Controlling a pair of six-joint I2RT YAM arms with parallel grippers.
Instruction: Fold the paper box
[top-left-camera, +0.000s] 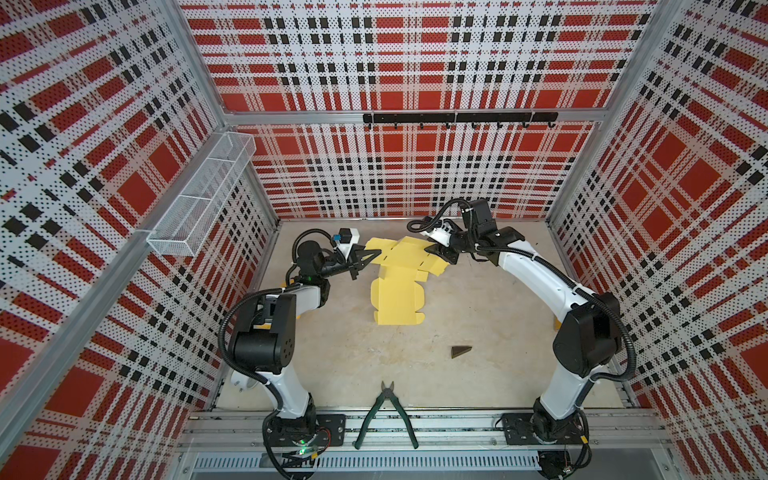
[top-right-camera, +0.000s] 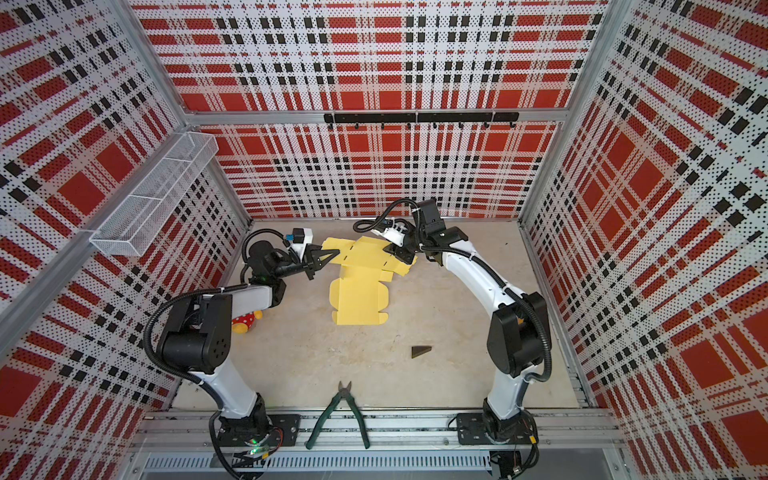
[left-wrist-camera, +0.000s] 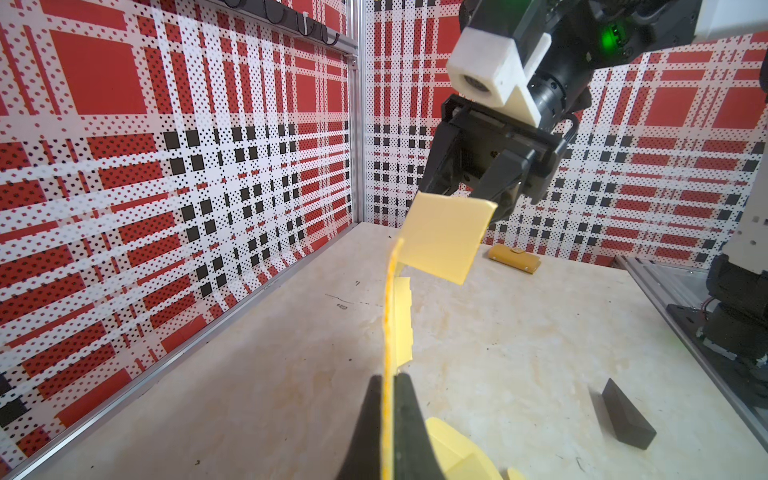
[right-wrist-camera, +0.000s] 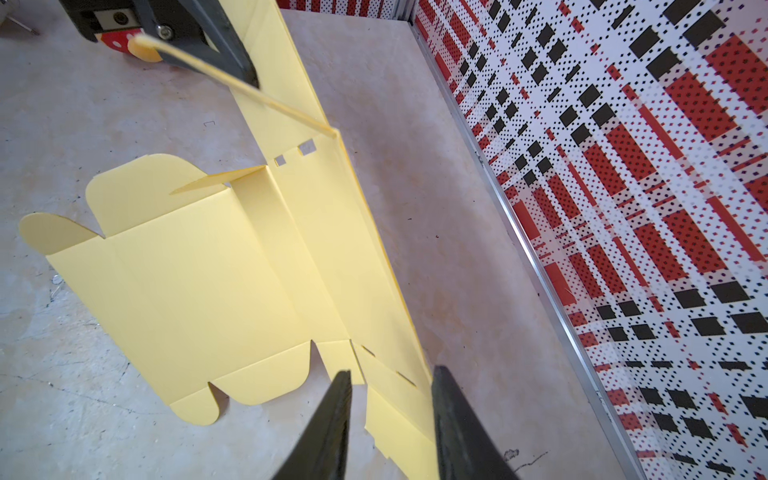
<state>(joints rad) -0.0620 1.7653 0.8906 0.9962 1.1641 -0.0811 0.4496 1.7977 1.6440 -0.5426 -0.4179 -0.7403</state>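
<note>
The back panel (top-left-camera: 402, 257) is slanting while my grippers are at its end flaps, so my right gripper should hold the panel's middle (top-left-camera: 409, 242) upright before my left gripper folds a flap.
The paper box (top-left-camera: 397, 299) (top-right-camera: 359, 299) is a flat pale yellow die-cut sheet lying at the back middle of the table in both top views. My left gripper (top-left-camera: 376, 253) (left-wrist-camera: 387, 384) is shut on the thin edge of its left side flap and holds that flap raised. In the right wrist view the same flap edge (right-wrist-camera: 266, 104) runs out of the left gripper (right-wrist-camera: 249, 79). My right gripper (top-left-camera: 432, 249) (right-wrist-camera: 390, 378) stands open at the sheet's right side. Its two fingers straddle the slotted right flap (right-wrist-camera: 395, 399), which rises in front of them as a yellow square (left-wrist-camera: 444, 237).
Green-handled pliers (top-left-camera: 386, 415) lie at the front edge. A black wedge (top-left-camera: 461, 351) (left-wrist-camera: 627, 415) sits right of the middle. A red polka-dot plush toy (top-right-camera: 245, 322) lies under the left arm. An orange-yellow flat piece (left-wrist-camera: 515, 257) lies by the right wall. A wire basket (top-left-camera: 203, 195) hangs on the left wall.
</note>
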